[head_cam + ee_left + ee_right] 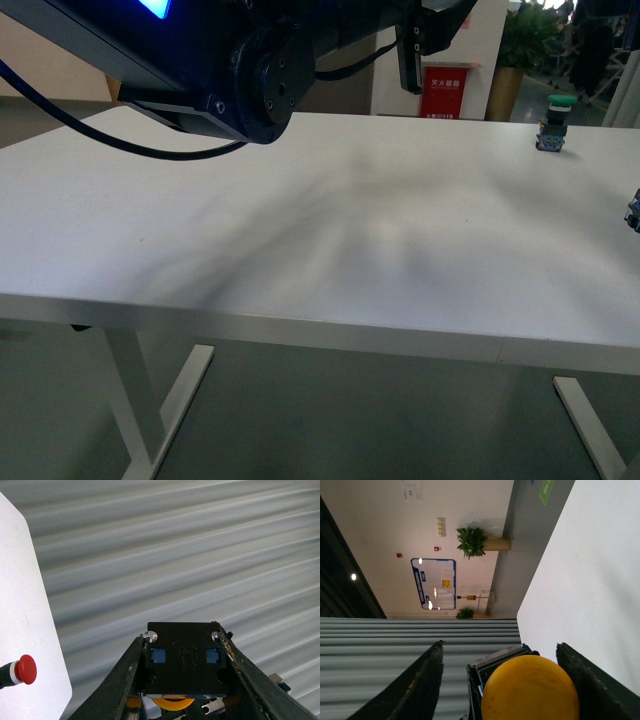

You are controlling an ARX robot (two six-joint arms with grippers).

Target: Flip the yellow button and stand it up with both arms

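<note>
The contact block has a broad, flat side (184, 661) at its end. The yellow button (530, 690) should therefore keep standing upright by itself, cap up, when I put it down.
In the left wrist view my left gripper (182, 639) is shut on the yellow button (184, 662). Its fingers (125, 680) clamp the dark boxy contact block, and the yellow cap shows below the block. In the right wrist view the yellow button (530, 692) shows cap-first between the fingers (422, 680) of my right gripper (500, 645), which is open and does not touch it. In the front view both arms (250, 75) are raised at the top edge, above the table, and the button is hidden there.
The white table (330, 220) fills the front view. A green-capped button (553, 122) stands at its far right, and a blue-grey part (633, 210) shows at the right edge. A red-capped button (22, 670) stands on the table in the left wrist view.
</note>
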